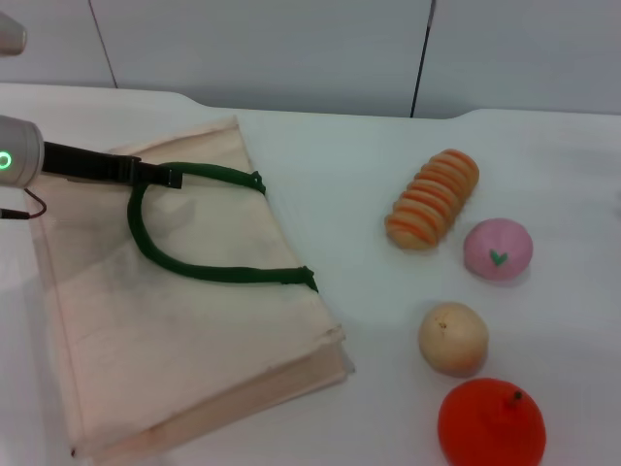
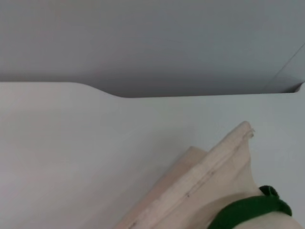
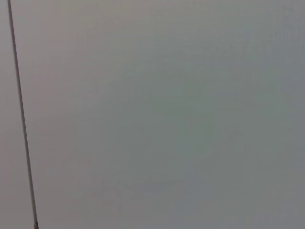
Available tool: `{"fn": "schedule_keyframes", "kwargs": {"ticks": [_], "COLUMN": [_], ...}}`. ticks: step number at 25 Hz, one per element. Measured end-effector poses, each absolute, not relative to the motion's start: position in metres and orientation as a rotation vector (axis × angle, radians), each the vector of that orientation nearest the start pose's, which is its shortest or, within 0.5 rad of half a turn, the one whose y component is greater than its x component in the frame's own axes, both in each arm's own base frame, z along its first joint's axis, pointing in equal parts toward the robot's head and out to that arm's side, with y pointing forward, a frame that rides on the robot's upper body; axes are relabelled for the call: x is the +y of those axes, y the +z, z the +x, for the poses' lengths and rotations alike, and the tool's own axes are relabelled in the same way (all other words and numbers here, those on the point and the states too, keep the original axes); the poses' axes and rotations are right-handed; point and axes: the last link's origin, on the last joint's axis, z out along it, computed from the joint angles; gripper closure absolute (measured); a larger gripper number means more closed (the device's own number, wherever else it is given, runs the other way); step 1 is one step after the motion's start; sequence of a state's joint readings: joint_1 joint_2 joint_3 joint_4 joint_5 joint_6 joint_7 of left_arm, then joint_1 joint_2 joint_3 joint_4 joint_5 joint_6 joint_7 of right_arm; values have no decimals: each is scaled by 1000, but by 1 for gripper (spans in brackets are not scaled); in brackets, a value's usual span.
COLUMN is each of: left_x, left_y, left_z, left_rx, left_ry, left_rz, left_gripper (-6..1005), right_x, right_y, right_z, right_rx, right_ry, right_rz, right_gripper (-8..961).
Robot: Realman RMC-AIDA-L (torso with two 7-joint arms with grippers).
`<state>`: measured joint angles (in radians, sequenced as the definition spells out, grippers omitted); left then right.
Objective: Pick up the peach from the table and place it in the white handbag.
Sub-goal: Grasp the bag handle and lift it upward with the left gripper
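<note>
My left gripper is to lift the green handle (image 1: 212, 171) to open the handbag, because the white handbag (image 1: 189, 325) lies flat and shut. My right gripper will take the peach after that.
The peach (image 1: 498, 249), pale pink with a small green leaf mark, lies on the white table at the right. The white handbag (image 1: 175, 320) lies flat at the left, with its dark green rope handles (image 1: 194, 267) on top. My left gripper (image 1: 167, 177) reaches in from the left over the bag's far part. Its thin black fingers are closed together on the upper green handle (image 1: 218, 175). The left wrist view shows a corner of the bag (image 2: 214, 176) and a piece of green handle (image 2: 250, 210). The right gripper is out of view, and its wrist view shows only a grey wall.
A striped orange-and-tan bread-like item (image 1: 434, 199) lies just left of and behind the peach. A tan round fruit (image 1: 453, 338) and a red-orange fruit (image 1: 491, 423) lie nearer the front. A grey wall (image 1: 291, 49) stands behind the table.
</note>
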<state>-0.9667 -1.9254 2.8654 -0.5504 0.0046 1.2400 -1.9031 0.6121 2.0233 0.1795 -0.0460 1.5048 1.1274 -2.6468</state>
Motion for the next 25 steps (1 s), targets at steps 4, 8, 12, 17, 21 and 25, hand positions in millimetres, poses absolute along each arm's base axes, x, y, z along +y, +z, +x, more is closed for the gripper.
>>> {"fn": "schedule_keyframes", "kwargs": {"ticks": [4,8,12,17,21,25], "left_x": [423,421,421,421,422,426], "left_y": [64,62,62,61,60,62], "left_z": [-300,-302,-304,-305,-305,-299], "left_rx": [-1371,-1380,-1381,-1381,-1380,-1363], "left_ry": [-207,-203,-191,-188,-197,-255], "left_rz": [-2208,-2208,-2207,-2200,-2188,-2183], "left_gripper": [178,189,355,654,724,793], "right_x": [384,383,383,383,383,382], "right_y": [34,34,33,33,33,33], "right_z": [325,325,325,325,326,327], "right_rx": [632,633,634,634,636,639], "right_ry": [802,803,803,802,800,797], "right_rz": [-1593,-1593,-1593,-1593,-1593,-1591], "right_gripper": [107,109,112,114,117,119]}}
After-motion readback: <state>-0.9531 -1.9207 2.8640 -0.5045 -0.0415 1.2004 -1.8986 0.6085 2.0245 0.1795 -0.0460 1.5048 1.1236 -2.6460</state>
